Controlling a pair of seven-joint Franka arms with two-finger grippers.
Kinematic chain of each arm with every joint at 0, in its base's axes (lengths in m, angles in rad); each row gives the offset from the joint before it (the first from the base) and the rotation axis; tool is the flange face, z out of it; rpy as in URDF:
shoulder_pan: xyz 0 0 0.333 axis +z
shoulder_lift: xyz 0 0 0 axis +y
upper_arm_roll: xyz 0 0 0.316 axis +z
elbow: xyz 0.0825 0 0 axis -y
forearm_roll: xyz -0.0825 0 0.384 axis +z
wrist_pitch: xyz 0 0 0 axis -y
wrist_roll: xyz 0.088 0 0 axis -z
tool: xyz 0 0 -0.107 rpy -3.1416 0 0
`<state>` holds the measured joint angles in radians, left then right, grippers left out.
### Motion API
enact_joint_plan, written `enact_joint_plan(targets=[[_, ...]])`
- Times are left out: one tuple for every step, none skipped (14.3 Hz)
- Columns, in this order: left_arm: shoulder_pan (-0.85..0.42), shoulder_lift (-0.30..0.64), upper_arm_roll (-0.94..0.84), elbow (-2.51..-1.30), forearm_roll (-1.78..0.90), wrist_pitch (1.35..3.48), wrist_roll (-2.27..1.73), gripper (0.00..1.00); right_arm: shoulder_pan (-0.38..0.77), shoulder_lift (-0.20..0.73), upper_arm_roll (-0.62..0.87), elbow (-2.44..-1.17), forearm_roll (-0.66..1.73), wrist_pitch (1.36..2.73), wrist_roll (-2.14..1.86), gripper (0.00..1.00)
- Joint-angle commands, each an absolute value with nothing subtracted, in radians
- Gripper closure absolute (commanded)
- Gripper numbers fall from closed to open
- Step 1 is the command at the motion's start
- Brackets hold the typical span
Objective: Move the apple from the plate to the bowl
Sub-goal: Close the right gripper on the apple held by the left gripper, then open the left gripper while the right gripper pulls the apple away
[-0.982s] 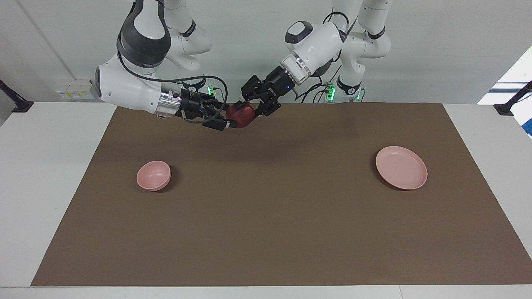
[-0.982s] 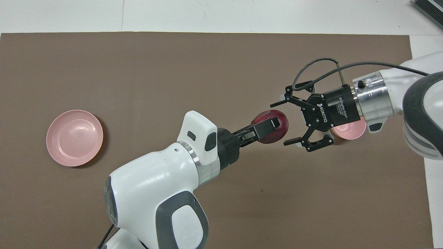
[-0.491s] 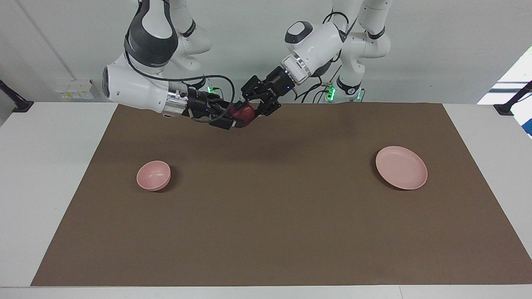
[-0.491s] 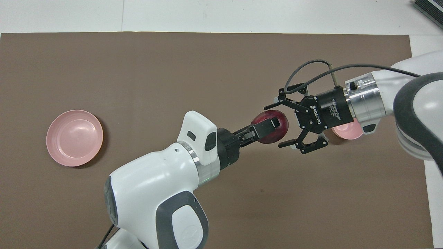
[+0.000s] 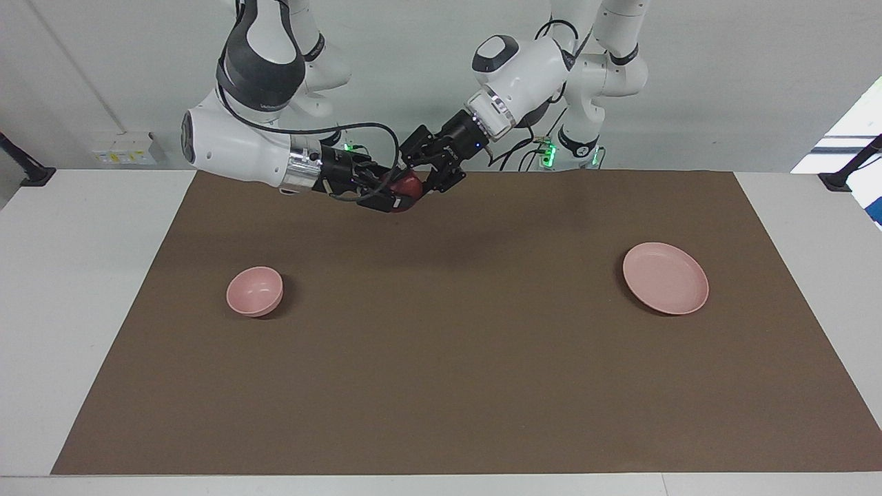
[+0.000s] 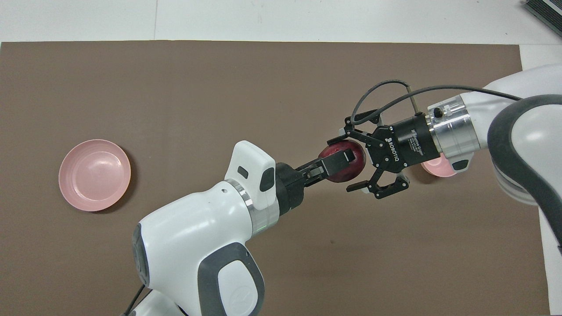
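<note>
The bowl (image 5: 254,292) is far away from my left gripper. My right gripper should therefore close on the apple (image 6: 358,159) first, and then my left gripper should open and move back.
My left gripper (image 5: 411,180) (image 6: 344,161) is shut on the dark red apple (image 5: 408,184) (image 6: 351,172) and holds it in the air over the brown mat. My right gripper (image 5: 387,193) (image 6: 342,165) is open, with its fingers (image 6: 356,188) on either side of the apple. The pale pink plate (image 5: 665,277) (image 6: 95,174) lies bare toward the left arm's end of the table. The small pink bowl (image 5: 254,291) stands bare toward the right arm's end. In the overhead view the bowl (image 6: 432,166) is mostly covered by my right wrist.
The brown mat (image 5: 441,372) (image 6: 219,87) covers most of the white table (image 5: 76,289). A dark object (image 6: 544,11) shows at the table's corner farthest from the robots, at the right arm's end.
My right gripper has moved in toward the apple, and its open fingers now straddle it. My left gripper and the apple have stayed still.
</note>
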<state>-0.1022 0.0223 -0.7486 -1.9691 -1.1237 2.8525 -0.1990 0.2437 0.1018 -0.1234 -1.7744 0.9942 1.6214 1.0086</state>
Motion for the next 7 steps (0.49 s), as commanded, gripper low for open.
enact_joint_plan(targets=[[-0.112,0.012,-0.744,-1.977,-1.143,2.872,-0.204,1.00,0.238,0.090,-0.120,-1.789,1.009,1.617,1.026,0.59],[-0.112,0.011,-0.744,-1.979,-1.143,2.872,-0.204,1.00,0.238,0.091,-0.120,-1.789,1.009,1.615,1.026,0.75],[-0.110,0.008,-0.744,-1.979,-1.141,2.872,-0.204,1.00,0.238,0.091,-0.120,-1.789,1.008,1.615,1.026,0.95],[-0.110,0.009,-0.744,-1.979,-1.143,2.872,-0.204,1.00,0.236,0.091,-0.121,-1.787,1.006,1.612,1.029,1.00],[-0.110,0.008,-0.744,-1.980,-1.143,2.870,-0.203,0.98,0.233,0.091,-0.120,-1.789,1.003,1.608,1.029,1.00],[-0.109,0.008,-0.742,-1.980,-1.143,2.870,-0.204,0.78,0.232,0.091,-0.121,-1.787,1.002,1.603,1.029,1.00],[-0.103,0.009,-0.741,-1.979,-1.141,2.870,-0.203,0.21,0.230,0.091,-0.120,-1.787,1.002,1.603,1.029,1.00]])
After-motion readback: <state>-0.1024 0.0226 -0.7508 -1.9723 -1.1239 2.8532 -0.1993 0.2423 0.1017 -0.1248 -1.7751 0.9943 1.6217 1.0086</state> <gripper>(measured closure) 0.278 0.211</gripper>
